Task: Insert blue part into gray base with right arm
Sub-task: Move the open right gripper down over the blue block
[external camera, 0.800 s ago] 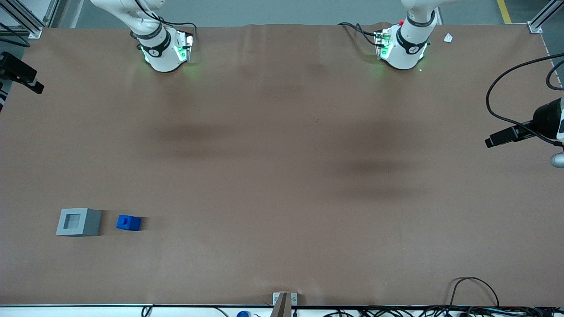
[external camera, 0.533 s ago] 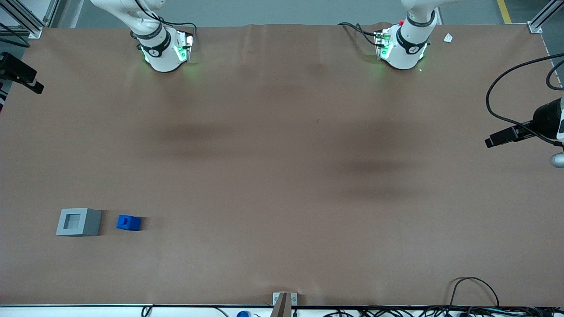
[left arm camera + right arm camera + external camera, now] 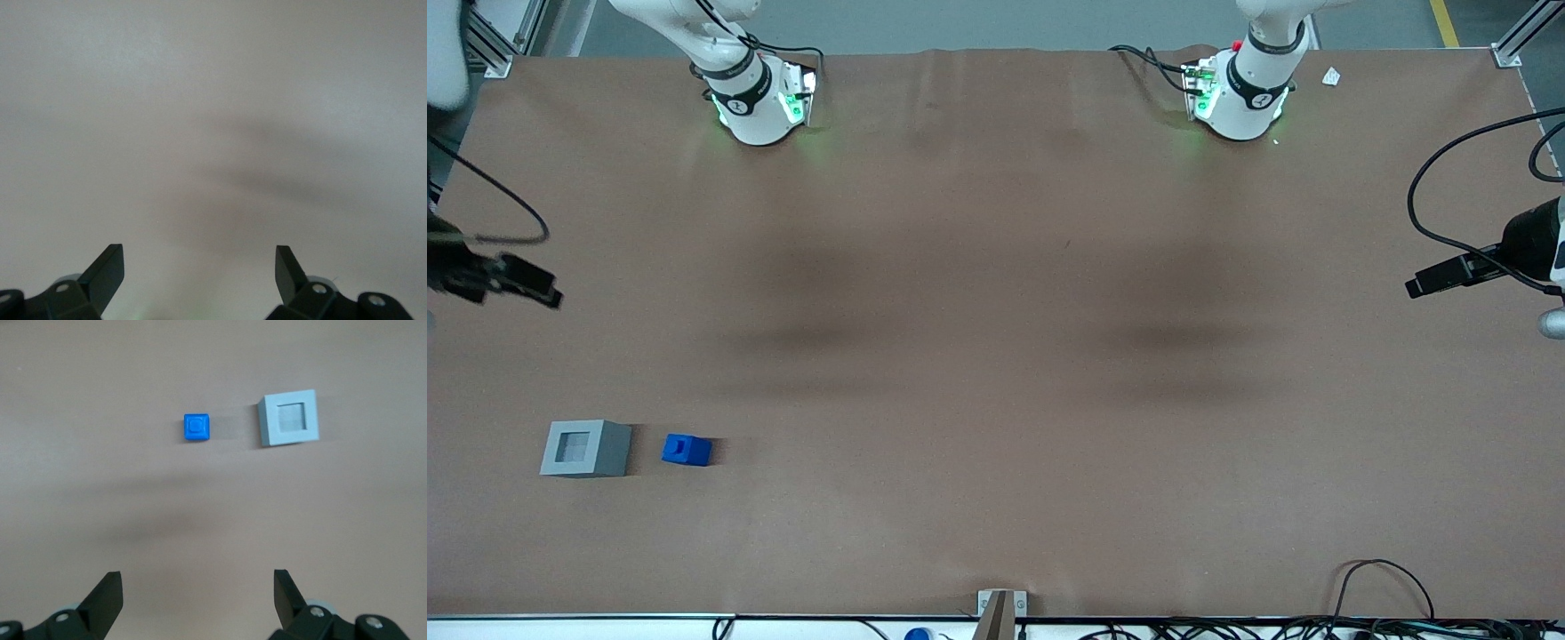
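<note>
The blue part [image 3: 687, 449] looks as wide as the gray base's socket [image 3: 573, 447], so it should stay up above the socket's rim when I push it in.
The blue part [image 3: 687, 450] lies on the brown table close beside the gray base [image 3: 585, 448], with a small gap between them, near the front edge at the working arm's end. The base's square socket faces up and is empty. My right gripper [image 3: 494, 277] hangs high at the table's edge, farther from the front camera than both pieces. In the right wrist view the gripper [image 3: 198, 577] is open and empty, its fingers wide apart, and it looks down on the blue part [image 3: 197, 427] and the gray base [image 3: 287, 419].
The right arm's green-lit base [image 3: 758, 102] stands at the table's back edge. A metal bracket [image 3: 1001, 606] and loose cables [image 3: 1383, 587] sit along the front edge. A small white scrap [image 3: 1331, 76] lies at the parked arm's end.
My right gripper has moved nearer to the front camera along the table's edge, closer to the two pieces. The blue part and gray base have not moved.
</note>
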### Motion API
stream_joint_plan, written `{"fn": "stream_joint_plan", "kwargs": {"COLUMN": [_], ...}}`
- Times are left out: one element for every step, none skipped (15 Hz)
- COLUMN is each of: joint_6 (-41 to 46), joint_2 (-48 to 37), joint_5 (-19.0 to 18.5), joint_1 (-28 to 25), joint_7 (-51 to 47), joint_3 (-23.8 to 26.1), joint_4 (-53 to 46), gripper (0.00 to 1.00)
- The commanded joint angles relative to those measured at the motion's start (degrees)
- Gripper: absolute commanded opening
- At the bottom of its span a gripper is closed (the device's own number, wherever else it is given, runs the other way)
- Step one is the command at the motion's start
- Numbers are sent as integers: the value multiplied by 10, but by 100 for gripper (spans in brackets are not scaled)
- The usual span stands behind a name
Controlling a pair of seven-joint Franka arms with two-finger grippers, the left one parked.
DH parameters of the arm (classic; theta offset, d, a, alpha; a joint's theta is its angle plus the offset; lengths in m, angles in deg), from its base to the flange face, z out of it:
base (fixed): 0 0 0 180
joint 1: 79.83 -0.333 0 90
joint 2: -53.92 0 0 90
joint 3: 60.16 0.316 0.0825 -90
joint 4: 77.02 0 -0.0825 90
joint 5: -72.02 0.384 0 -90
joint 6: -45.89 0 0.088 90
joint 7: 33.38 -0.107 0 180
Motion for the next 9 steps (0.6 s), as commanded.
{"fn": "stream_joint_plan", "kwargs": {"joint_6": [-37,-58,-81,-106,-128,-145,-165,-184,-207], "joint_2": [65,91,114,136,153,170,186,202,221], "joint_5": [-4,-4,-5,-5,-4,-3,-4,-5,-5], "joint_1": [-2,-2,-2,-1,-4,-7,-18,-21,-21], "joint_7": [-11,-11,-11,-14,-24,-43,-59,-64,-66], "joint_3": [3,3,3,3,3,3,3,3,3], "joint_4": [-16,-17,-17,-17,-17,-18,-18,-19,-20], "gripper": [100,100,100,100,100,100,100,100,100]}}
